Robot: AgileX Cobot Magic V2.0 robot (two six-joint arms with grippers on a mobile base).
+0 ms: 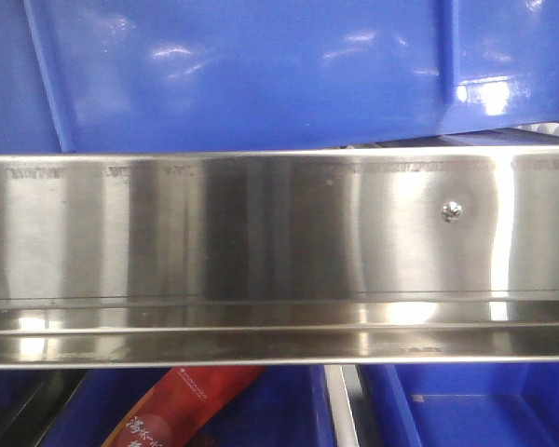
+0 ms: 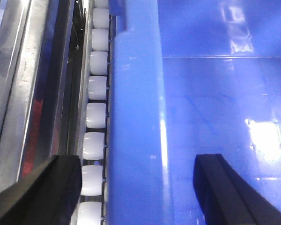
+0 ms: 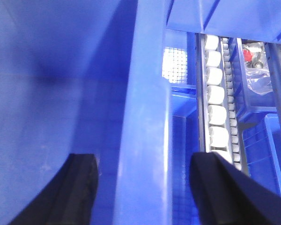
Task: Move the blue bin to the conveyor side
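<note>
White rollers [image 1: 552,129] stick out past the lower edge of the blue bin [image 1: 261,74]. I should expect more rollers to come into view behind the blue bin when I lift it.
The blue bin [image 1: 261,74] fills the top of the front view, glossy, behind a steel rail. In the left wrist view its broad rim [image 2: 133,108] runs up the middle. My left gripper [image 2: 136,164] is open and straddles that rim, one black finger [image 2: 61,183] outside over the rollers and the other inside the bin, both clear of the plastic. In the right wrist view the opposite rim [image 3: 147,117] also runs up the middle. My right gripper [image 3: 144,161] is open astride it, with a gap on each side. The conveyor side is in view.
A shiny stainless-steel rail [image 1: 279,251] with a screw crosses the front view. Below it lie other blue bins, one with a red snack packet [image 1: 182,405]. White rollers [image 2: 97,93] line the bin's left side. More rollers [image 3: 215,93] and small blue bins [image 3: 262,79] lie to the right.
</note>
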